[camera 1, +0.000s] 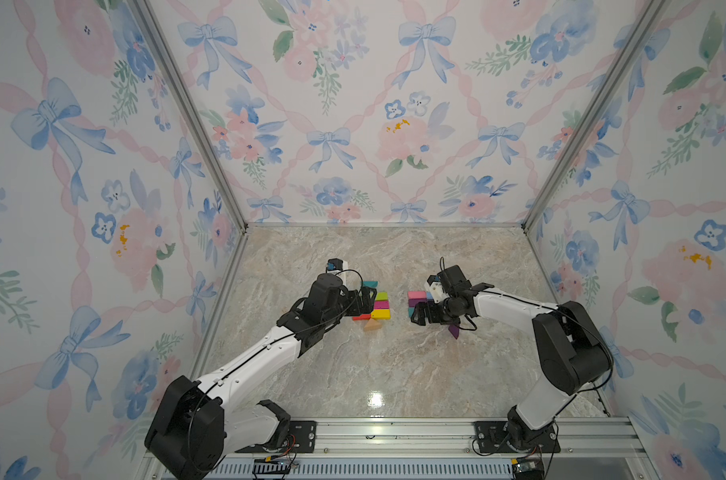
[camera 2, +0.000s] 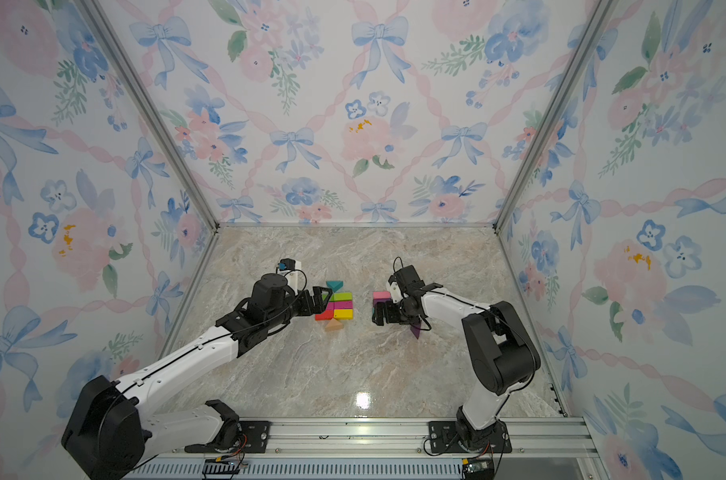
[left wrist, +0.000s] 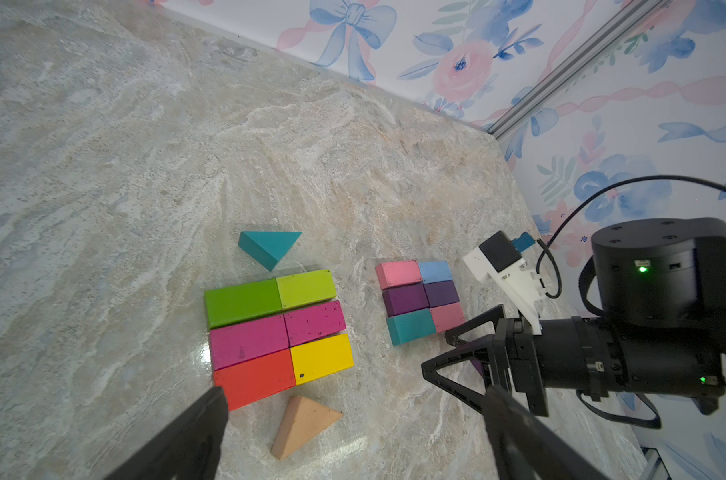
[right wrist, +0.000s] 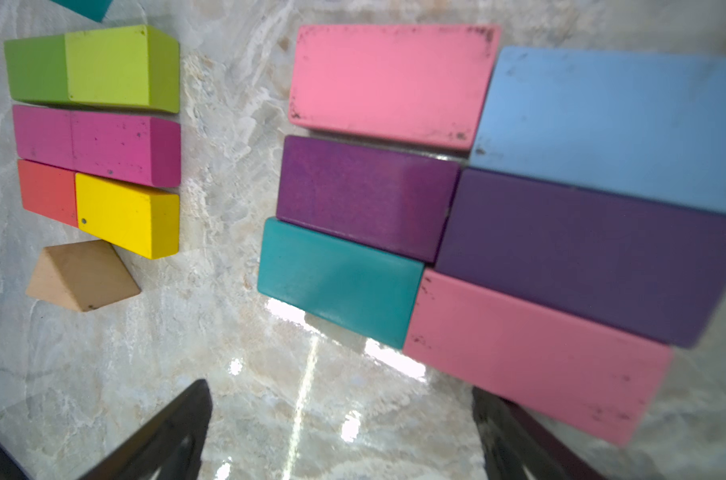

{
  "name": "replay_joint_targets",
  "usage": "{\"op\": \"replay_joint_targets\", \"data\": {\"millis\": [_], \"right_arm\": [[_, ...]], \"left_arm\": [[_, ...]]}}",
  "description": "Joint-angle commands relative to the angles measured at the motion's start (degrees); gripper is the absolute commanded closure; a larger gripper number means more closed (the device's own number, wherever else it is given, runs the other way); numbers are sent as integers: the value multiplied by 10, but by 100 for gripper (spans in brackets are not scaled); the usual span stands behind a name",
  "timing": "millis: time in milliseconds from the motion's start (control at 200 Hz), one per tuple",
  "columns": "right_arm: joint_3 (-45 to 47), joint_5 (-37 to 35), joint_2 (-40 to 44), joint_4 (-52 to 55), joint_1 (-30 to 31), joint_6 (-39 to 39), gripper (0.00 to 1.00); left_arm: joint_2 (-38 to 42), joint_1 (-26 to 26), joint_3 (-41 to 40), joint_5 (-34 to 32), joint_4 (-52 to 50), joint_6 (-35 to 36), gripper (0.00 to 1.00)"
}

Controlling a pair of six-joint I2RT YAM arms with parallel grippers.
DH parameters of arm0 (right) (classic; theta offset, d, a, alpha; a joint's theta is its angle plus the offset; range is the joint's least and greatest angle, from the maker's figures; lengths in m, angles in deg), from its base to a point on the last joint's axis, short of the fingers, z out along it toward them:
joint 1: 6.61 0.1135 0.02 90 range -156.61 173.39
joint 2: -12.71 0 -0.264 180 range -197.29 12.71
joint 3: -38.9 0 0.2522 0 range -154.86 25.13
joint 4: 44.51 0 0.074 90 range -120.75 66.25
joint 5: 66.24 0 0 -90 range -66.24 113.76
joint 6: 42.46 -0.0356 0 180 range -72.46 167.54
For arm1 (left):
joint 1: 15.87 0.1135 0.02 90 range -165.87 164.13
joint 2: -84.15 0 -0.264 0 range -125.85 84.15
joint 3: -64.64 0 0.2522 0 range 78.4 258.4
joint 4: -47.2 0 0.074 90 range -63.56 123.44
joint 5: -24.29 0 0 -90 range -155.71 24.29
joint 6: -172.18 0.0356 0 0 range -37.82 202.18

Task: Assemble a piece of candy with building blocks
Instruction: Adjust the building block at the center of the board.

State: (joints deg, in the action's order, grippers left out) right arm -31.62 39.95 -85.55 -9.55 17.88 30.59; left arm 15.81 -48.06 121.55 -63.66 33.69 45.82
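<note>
The robot should back off and grip the purple wedge (camera 1: 454, 331) before it brings the wedge to the teal block (right wrist: 340, 280), because the wedge lies under the right gripper's wrist, behind the gripper's fingers.
Two flat groups of building blocks lie on the marble floor. The left group (left wrist: 278, 328) holds green, lime, two magenta, red and yellow blocks, with a teal wedge (left wrist: 269, 247) on one side and a tan wedge (left wrist: 301, 426) on the other. The right group (right wrist: 477, 199) holds two pink, light blue, two purple and teal blocks. My left gripper (left wrist: 355, 399) hovers open by the red block and tan wedge, holding nothing. My right gripper (right wrist: 340, 392) is open and empty beside the teal and pink blocks. A purple wedge (camera 1: 454, 331) lies under the right wrist.
Floral walls with metal corner posts (camera 1: 190, 112) enclose the floor on three sides. A metal rail (camera 1: 394, 436) carrying both arm bases runs along the front. A bare strip of marble (camera 1: 397, 307) separates the two block groups.
</note>
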Motion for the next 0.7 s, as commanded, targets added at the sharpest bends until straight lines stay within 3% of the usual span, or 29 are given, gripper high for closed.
{"op": "replay_joint_targets", "data": {"millis": [0,260,470,695], "right_arm": [[-10,-5,15,32,8,6,2],[-31,-59,118,147,16,27,1],[7,-97,187,229,-66,53,0],[-25,-91,128,223,-103,70,0]], "left_arm": [[13,4,-11,8,-2,11,2],[30,5,-23,31,-8,21,2],[41,14,-57,59,-7,42,2],[40,20,-68,95,-6,58,2]]}}
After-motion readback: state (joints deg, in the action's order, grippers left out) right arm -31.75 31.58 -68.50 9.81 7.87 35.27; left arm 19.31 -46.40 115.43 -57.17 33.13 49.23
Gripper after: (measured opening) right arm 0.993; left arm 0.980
